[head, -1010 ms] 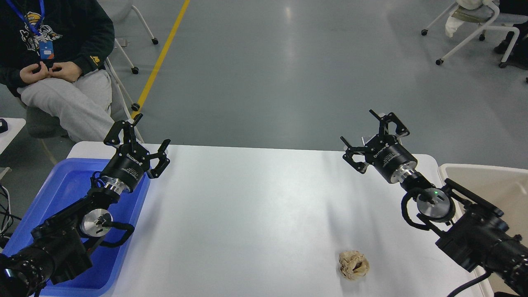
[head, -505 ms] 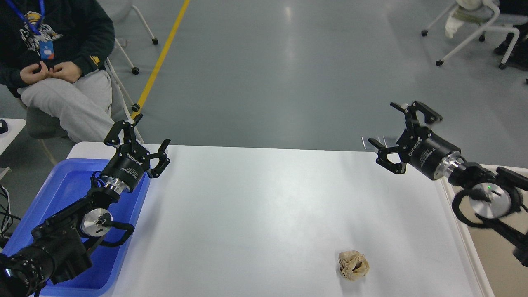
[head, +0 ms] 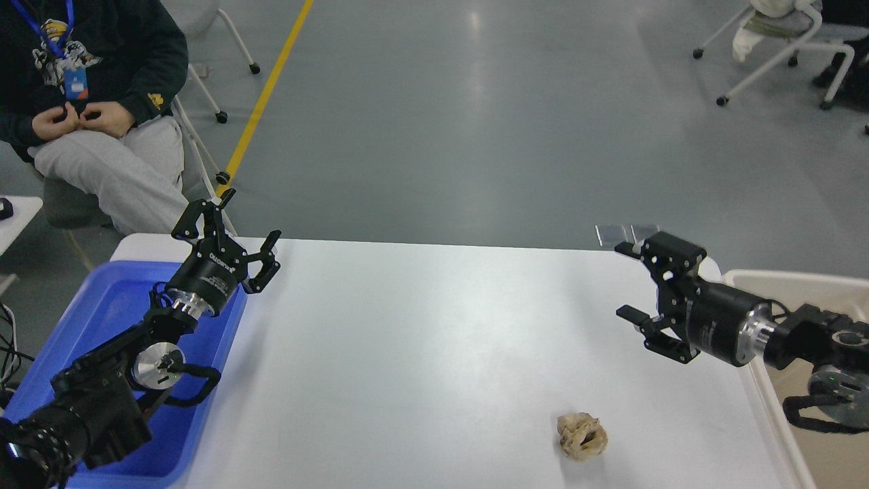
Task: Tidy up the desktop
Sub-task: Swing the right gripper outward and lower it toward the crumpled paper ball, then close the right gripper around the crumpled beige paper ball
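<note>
The crumpled beige paper ball (head: 582, 436) will stay together in its wad when I lift it, because the folds (head: 590, 439) curl inward into a tight clump.
The white desktop (head: 421, 339) fills the middle of the head view. A crumpled beige paper ball (head: 582, 436) lies on it near the front right. My right gripper (head: 628, 282) is open and empty, held over the table's right side, up and to the right of the ball and pointing left. My left gripper (head: 237, 221) is open and empty, raised over the table's far left corner beside the blue tray (head: 112, 299).
A beige bin (head: 815, 299) stands off the table's right edge. A seated person (head: 95, 129) is beyond the far left corner. Wheeled chairs (head: 774, 54) stand on the grey floor at the far right.
My right gripper swung right, then came up a little and forward, turning to point left, closer to the paper ball. The left arm has stayed still.
</note>
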